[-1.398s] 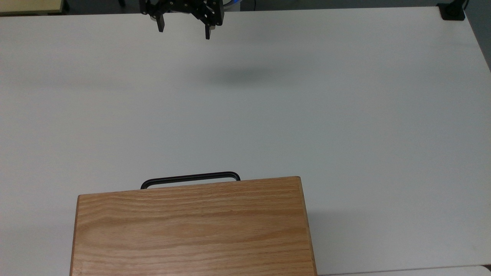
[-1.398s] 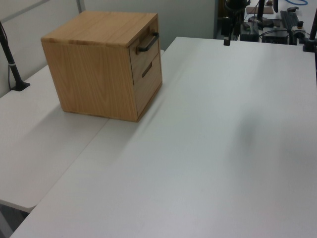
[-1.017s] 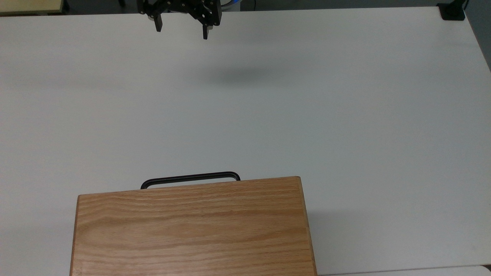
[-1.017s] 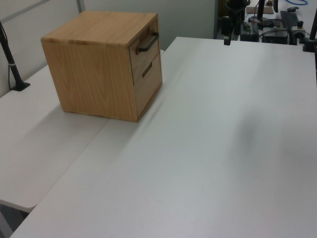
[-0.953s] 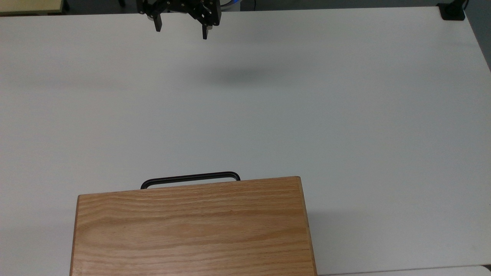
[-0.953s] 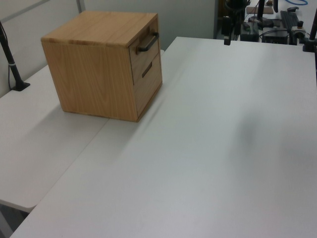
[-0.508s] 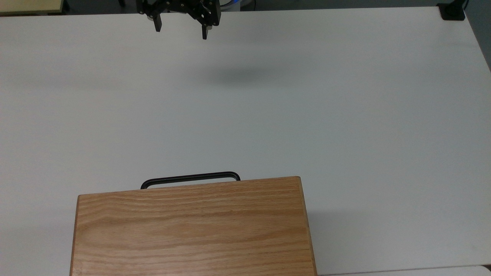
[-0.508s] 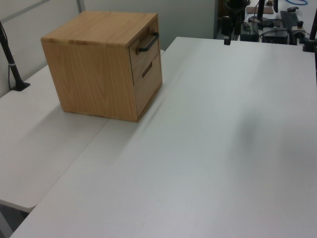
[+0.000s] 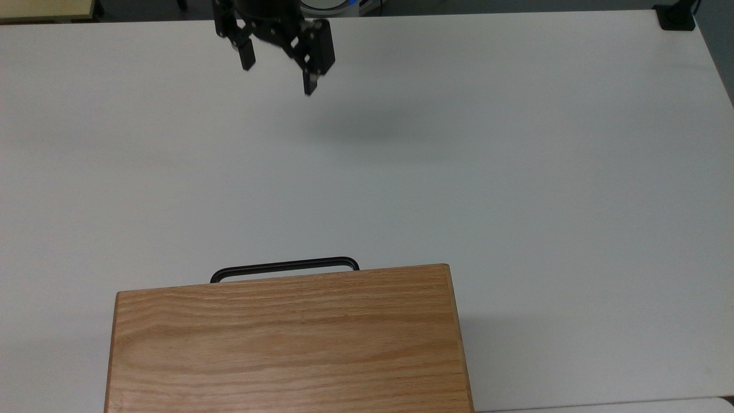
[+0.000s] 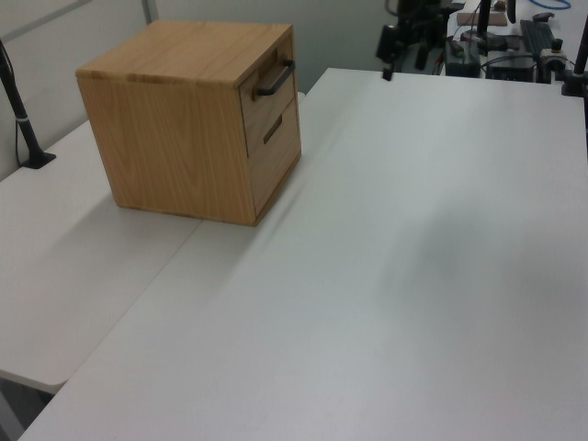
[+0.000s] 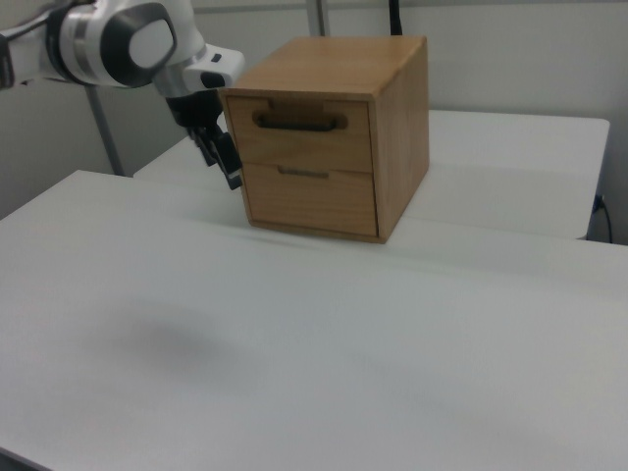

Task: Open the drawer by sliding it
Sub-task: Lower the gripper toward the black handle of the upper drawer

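Observation:
The drawer (image 10: 263, 111) will slide out a long way when the robot's gripper pulls the black bar handle, because the oak cabinet (image 10: 170, 142) goes far back behind its front.
The drawer (image 11: 299, 137) is the upper of two fronts in the oak cabinet (image 11: 392, 98), and it sits flush and closed. Its black bar handle (image 9: 285, 267) juts out past the cabinet top (image 9: 287, 344) in the top view, where the front panel is hidden. The left view shows the drawer (image 10: 269, 92) and its handle (image 10: 276, 78) side-on. My gripper (image 9: 278, 74) hangs open and empty above the table, far from the handle. It appears near the table's far edge in the left view (image 10: 401, 62), and left of the cabinet in the right view (image 11: 222, 162).
A second drawer front (image 11: 309, 201) sits below the first. The white table (image 9: 516, 172) spreads between gripper and cabinet. A black clamp (image 9: 676, 17) is fixed at the top view's upper right corner. A black post (image 10: 23, 119) stands left of the cabinet.
My gripper has come away from the table's far edge toward the cabinet, staying open. The drawer and cabinet have not moved.

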`<state>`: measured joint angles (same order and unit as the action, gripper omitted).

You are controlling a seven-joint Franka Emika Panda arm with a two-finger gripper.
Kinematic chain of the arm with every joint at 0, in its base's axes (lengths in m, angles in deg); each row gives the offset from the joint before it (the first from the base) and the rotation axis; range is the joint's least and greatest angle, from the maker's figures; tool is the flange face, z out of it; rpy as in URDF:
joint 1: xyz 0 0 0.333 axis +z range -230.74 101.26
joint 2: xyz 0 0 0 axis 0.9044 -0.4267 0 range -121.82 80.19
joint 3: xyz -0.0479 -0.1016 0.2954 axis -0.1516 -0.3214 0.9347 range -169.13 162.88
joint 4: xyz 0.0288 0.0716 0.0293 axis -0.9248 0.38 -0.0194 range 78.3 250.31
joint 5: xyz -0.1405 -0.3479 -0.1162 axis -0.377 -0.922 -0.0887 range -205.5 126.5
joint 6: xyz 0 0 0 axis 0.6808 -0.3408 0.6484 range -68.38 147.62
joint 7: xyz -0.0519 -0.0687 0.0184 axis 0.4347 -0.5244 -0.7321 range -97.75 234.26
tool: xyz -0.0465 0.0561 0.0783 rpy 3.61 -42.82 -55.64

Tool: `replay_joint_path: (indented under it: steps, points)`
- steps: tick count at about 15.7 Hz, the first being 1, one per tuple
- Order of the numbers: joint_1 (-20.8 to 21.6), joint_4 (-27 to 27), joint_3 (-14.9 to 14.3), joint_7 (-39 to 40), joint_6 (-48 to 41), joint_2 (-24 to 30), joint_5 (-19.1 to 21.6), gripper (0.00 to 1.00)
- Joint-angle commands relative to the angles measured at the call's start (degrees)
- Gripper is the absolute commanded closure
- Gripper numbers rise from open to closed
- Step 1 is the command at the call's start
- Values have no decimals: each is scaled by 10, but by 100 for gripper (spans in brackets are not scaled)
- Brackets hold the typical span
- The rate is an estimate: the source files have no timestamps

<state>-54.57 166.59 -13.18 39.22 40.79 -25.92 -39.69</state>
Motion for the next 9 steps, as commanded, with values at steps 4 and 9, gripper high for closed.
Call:
replay_joint_path:
  steps: [4, 9]
  points:
    - [-1, -7, 2, -252, 202, -76, 48, 0]
    - [-4, -48, 1, -355, 339, -136, 120, 0]
